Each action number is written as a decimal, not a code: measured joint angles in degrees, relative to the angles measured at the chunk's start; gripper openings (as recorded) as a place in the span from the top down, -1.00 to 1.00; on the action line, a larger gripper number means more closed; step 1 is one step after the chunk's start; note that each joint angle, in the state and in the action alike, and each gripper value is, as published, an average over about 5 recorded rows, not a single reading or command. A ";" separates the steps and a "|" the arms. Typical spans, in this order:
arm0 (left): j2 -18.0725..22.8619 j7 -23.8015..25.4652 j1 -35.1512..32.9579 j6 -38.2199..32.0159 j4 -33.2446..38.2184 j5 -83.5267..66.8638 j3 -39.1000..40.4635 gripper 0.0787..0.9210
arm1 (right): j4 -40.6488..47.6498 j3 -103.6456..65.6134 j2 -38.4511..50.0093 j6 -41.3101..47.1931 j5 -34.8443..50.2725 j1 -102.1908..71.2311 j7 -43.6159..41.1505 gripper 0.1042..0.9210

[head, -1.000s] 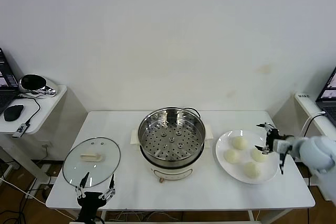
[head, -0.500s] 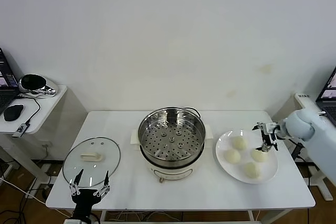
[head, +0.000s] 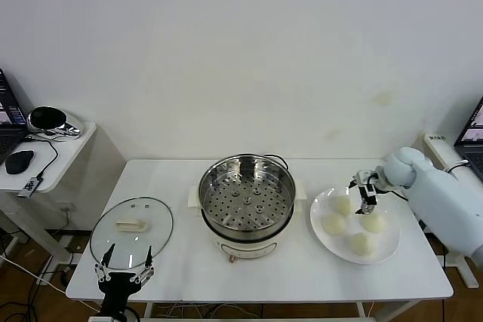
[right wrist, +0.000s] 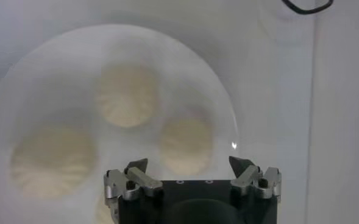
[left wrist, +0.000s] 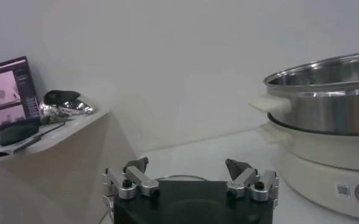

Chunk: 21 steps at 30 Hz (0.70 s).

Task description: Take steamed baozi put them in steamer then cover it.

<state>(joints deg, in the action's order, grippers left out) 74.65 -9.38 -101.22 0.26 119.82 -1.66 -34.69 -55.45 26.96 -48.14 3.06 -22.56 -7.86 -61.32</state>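
I expect the back baozi [head: 342,205] to come away alone when I lift it, because a gap of white plate [right wrist: 156,119] lies between it and its neighbours.
Four cream-white baozi lie on a white plate [head: 318,233] at the table's right: one at the back [head: 344,205], one on the left [head: 333,224], one on the right [head: 372,222] and one at the front [head: 362,243]. My right gripper [head: 363,192] hovers open over the plate's far part, between the back and right baozi. In the right wrist view it [right wrist: 188,164] is open above one baozi [right wrist: 186,144], with others [right wrist: 128,94] [right wrist: 53,159] beside. The steamer [head: 245,201] stands empty at centre. The glass cover [head: 132,231] lies flat at the left. My left gripper [head: 121,271] is open at the front edge.
A side table [head: 53,152] with a mouse and a headset stands at the far left. In the left wrist view the steamer [left wrist: 325,115] rises close by and a laptop [left wrist: 8,91] sits on the side table. A laptop edge [head: 475,130] shows at the far right.
My right gripper has swung left and farther back, from the plate's right edge to over its far part. My left gripper has shifted slightly left along the front edge.
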 measured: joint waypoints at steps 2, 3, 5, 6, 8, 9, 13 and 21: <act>-0.09 0.01 0.06 0.00 -0.05 0.00 -0.11 -0.77 | 1.24 0.15 -0.82 -0.09 -0.56 0.11 -0.09 -0.76; -0.14 0.01 0.09 0.00 -0.09 0.00 -0.16 -0.77 | 1.80 0.19 -1.16 -0.12 -0.81 0.15 -0.12 -0.76; -0.27 0.02 0.16 0.00 -0.18 -0.02 -0.25 -0.77 | 2.83 0.27 -1.76 -0.20 -1.22 0.19 -0.18 -0.76; -0.33 0.03 0.20 0.00 -0.24 -0.04 -0.28 -0.77 | 3.29 0.30 -2.03 -0.26 -1.37 0.21 -0.19 -0.76; -0.42 0.04 0.31 0.00 -0.35 -0.07 -0.31 -0.77 | 4.14 0.33 -2.60 -0.41 -1.66 0.27 -0.15 -0.76; -0.45 0.05 0.37 0.00 -0.40 -0.08 -0.31 -0.77 | 4.51 0.33 -2.88 -0.50 -1.81 0.30 -0.10 -0.76; -0.42 0.06 0.65 0.00 -0.57 -0.14 -0.17 -0.77 | 5.87 0.30 -3.87 -0.90 -2.39 0.41 0.10 -0.76; -0.42 0.17 0.52 -0.10 -0.41 -0.27 -0.05 -0.77 | 7.48 0.39 -5.14 -1.14 -3.12 0.78 0.49 -0.64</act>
<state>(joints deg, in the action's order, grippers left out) 74.23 -9.21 -100.70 0.17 119.41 -1.93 -34.73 -47.96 27.35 -53.28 1.92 -25.67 -7.07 -60.83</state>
